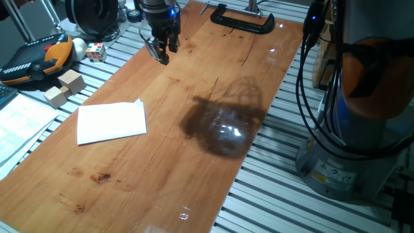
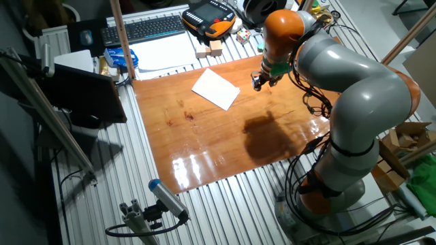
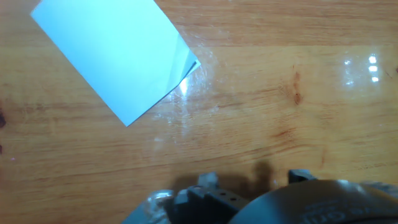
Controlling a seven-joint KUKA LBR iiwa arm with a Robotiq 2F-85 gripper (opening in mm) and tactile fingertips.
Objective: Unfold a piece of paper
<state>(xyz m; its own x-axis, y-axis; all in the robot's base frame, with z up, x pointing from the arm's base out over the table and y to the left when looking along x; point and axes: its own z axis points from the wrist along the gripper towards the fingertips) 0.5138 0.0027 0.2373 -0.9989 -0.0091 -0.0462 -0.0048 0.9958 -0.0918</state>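
Observation:
My gripper will swing the top layer (image 1: 111, 123) open about the opposite long edge when it pulls on one corner (image 1: 140, 102), because that corner stands off the paper's lower layer.
The piece of paper (image 1: 111, 123) is a plain white sheet folded in two, lying flat on the left part of the wooden board (image 1: 194, 162). It also shows in the other fixed view (image 2: 215, 88) and at the upper left of the hand view (image 3: 118, 56), where one corner of its top layer stands slightly off the lower layer. My gripper (image 1: 162, 48) hangs above the board's far end, well apart from the paper and touching nothing. It also shows in the other fixed view (image 2: 259, 82). In the hand view my gripper (image 3: 254, 179) has its fingertips spread, open and empty.
A black clamp (image 1: 242, 19) grips the board's far edge. Wooden blocks (image 1: 65, 87), a colour cube (image 1: 96, 52), an orange-and-black teach pendant (image 1: 39, 58) and printed sheets (image 1: 19, 123) lie left of the board. A keyboard (image 2: 143, 28) sits behind. The arm's base (image 1: 343, 162) stands to the right.

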